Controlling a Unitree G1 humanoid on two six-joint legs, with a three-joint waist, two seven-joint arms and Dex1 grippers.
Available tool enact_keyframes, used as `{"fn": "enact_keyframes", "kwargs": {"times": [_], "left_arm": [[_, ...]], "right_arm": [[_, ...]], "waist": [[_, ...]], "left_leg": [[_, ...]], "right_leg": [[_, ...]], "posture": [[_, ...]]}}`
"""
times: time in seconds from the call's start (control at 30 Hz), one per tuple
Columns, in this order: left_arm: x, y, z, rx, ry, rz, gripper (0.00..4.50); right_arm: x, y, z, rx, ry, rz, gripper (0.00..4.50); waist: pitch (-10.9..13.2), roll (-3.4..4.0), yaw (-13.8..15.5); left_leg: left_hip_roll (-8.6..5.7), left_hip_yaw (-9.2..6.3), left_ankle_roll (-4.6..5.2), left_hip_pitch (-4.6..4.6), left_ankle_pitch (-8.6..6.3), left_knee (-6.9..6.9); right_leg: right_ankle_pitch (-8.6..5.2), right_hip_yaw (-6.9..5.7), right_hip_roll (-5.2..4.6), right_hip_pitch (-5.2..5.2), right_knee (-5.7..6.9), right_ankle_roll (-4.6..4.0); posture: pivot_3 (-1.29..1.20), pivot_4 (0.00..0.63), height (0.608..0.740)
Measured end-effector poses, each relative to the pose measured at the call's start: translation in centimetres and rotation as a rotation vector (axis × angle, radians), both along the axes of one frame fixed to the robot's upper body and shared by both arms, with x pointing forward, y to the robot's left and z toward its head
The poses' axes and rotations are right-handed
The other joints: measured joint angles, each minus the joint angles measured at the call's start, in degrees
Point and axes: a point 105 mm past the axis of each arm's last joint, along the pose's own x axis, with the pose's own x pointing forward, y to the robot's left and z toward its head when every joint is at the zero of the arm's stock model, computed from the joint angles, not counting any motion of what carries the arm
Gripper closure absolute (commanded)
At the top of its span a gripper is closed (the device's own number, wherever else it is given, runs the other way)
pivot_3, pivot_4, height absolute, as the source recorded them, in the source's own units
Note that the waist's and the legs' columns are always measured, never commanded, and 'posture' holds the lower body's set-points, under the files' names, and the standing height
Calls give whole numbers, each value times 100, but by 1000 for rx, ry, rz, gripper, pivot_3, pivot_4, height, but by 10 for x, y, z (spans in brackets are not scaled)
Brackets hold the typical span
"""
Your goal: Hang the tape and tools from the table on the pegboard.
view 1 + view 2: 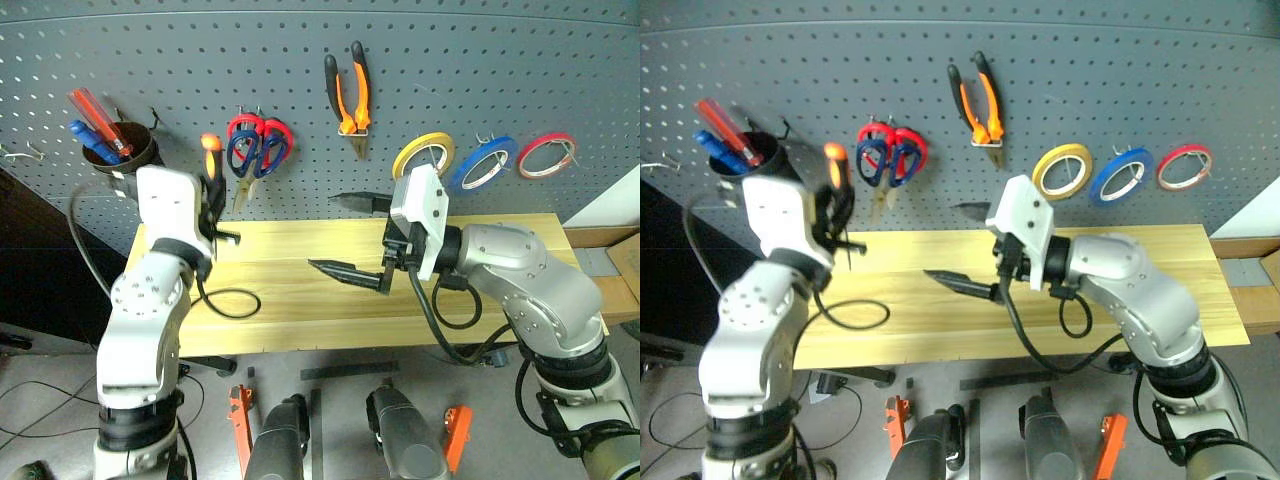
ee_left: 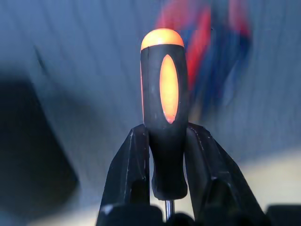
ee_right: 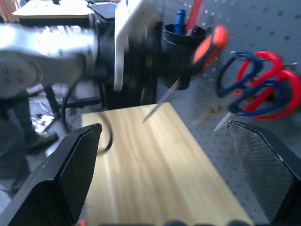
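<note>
The screwdriver's thin shaft (image 3: 162,100) is hanging below the level of the black cup's rim. My left gripper needs to raise it high first and then lower it into the cup's opening (image 1: 130,138).
My left gripper (image 1: 212,195) is shut on the lower part of the orange-and-black screwdriver (image 2: 164,117), holding it handle-up in front of the pegboard (image 1: 500,60), beside a black cup (image 1: 120,155). Its thin shaft (image 3: 162,101) points down toward the table (image 1: 300,310). My right gripper (image 1: 337,235) hangs open and empty over the middle of the table, pointing left. On the pegboard hang the blue tape (image 1: 483,163), the orange-and-black pliers (image 1: 348,95) and the blue-handled scissors (image 1: 243,152).
Red-handled scissors (image 1: 270,133) overlap the blue ones. A yellow roll (image 1: 422,153) and a red roll (image 1: 546,153) flank the blue tape. The black cup holds red and blue handled tools. A black cable loop (image 1: 230,302) hangs from my left arm above the table's left part.
</note>
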Motion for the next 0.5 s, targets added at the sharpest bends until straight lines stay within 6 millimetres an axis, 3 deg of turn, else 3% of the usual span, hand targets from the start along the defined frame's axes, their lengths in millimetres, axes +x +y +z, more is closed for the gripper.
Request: {"fn": "enact_keyframes", "kwargs": {"times": [0.07, 0.27, 0.4, 0.5], "left_arm": [[3, 6, 27, -11, -76, 24, 3807], [8, 22, 80, -41, -209, 77, 3807], [7, 38, 109, -61, -285, 120, 3807], [4, 55, 120, -86, -318, 168, 3807]], "right_arm": [[5, -2, 1, -2, -2, -6, 0], [9, -2, 9, 1, -40, 2, 0], [12, -3, 8, 0, -39, -8, 0], [14, -3, 10, -2, -47, -11, 0]], "waist": [[0, 0, -6], [-3, -6, -13], [-4, -6, -13], [-4, -6, -22]], "left_leg": [[1, 3, 0, -1, 0, -1], [0, 11, -1, -5, 0, -3], [0, 12, -6, -5, 3, -2], [0, 12, -16, -3, 9, -2]], "right_leg": [[0, 1, 1, -2, -2, 0], [0, 1, 0, -6, -13, 0], [0, 1, -2, -8, -11, 0], [0, 2, -2, -11, -7, 0]], "posture": [[-200, 247, 740], [-196, 238, 740], [-196, 238, 740], [-195, 231, 740]]}}
